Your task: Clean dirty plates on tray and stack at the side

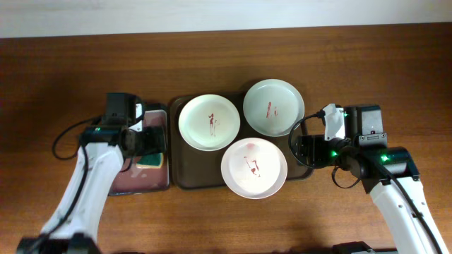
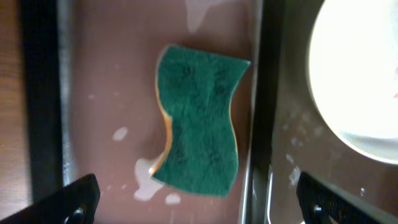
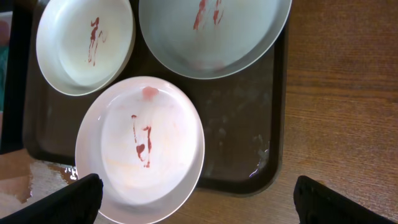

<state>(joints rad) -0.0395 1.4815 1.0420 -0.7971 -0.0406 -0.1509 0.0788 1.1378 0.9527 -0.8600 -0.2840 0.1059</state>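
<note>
The pinkish plate sticks out over the tray's front rim. My right gripper should hold the plate's nearest edge tight (image 1: 282,173) to keep it steady before my left gripper scrubs it.
Three smeared plates sit on the dark brown tray (image 1: 189,171): a white plate (image 1: 209,122) at back left, a mint-green plate (image 1: 274,107) at back right, and a pinkish plate (image 1: 254,168) in front, overhanging the tray's front rim. In the right wrist view they show as white (image 3: 84,46), mint (image 3: 211,34) and pinkish (image 3: 143,149) on the tray (image 3: 242,143). My right gripper (image 1: 305,149) (image 3: 199,205) is open and empty at the tray's right end. My left gripper (image 1: 150,140) (image 2: 199,205) is open and empty above a green sponge (image 2: 199,130).
The sponge (image 1: 150,161) lies in a smaller black-rimmed tray (image 1: 134,185) left of the brown tray; its pinkish floor (image 2: 106,93) is wet with foam spots. The white plate's edge (image 2: 360,81) shows beyond that tray's rim. Bare wooden table (image 1: 367,63) surrounds both trays.
</note>
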